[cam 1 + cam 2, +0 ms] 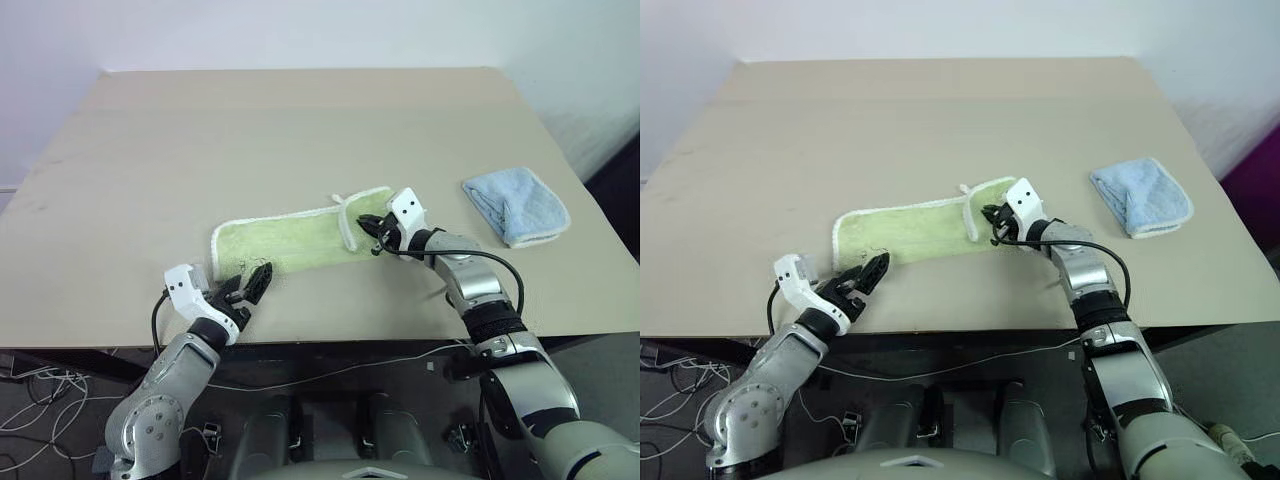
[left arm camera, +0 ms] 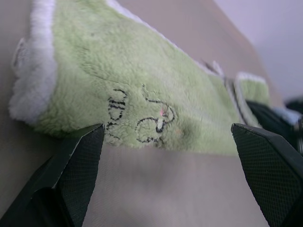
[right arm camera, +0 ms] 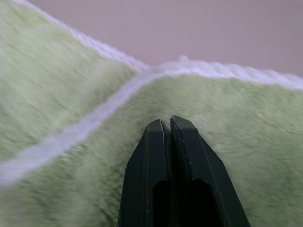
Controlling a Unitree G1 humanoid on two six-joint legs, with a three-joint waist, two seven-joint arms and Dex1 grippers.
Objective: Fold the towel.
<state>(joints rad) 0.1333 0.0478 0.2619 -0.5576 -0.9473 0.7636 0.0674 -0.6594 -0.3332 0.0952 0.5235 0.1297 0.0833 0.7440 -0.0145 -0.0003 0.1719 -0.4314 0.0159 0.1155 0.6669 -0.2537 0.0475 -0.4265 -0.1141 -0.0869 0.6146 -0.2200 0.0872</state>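
Note:
My gripper will carry the towel's marked end [image 1: 232, 247] across. The end will fold over and stay down because the turned-over flap [image 1: 367, 204] lies flat on the towel.
The towel [image 1: 290, 240] is a light yellow-green cloth with white edging, lying as a long folded strip near the table's front edge. A small flap is turned over at its right end. My right gripper [image 1: 375, 235] sits at that right end, shut on the towel, and in the right wrist view its fingertips [image 3: 177, 127] sink into the green pile [image 3: 236, 109]. My left gripper [image 1: 250, 283] stands open just in front of the strip's left end. The left wrist view shows its fingers [image 2: 80, 161] spread wide before the towel's near edge [image 2: 142, 71], which bears black marks.
A smaller light blue towel [image 1: 517, 205] lies folded at the table's right side. The tan table [image 1: 250, 120] stretches bare behind the strip. Its front edge runs close under both grippers, with cables hanging below it.

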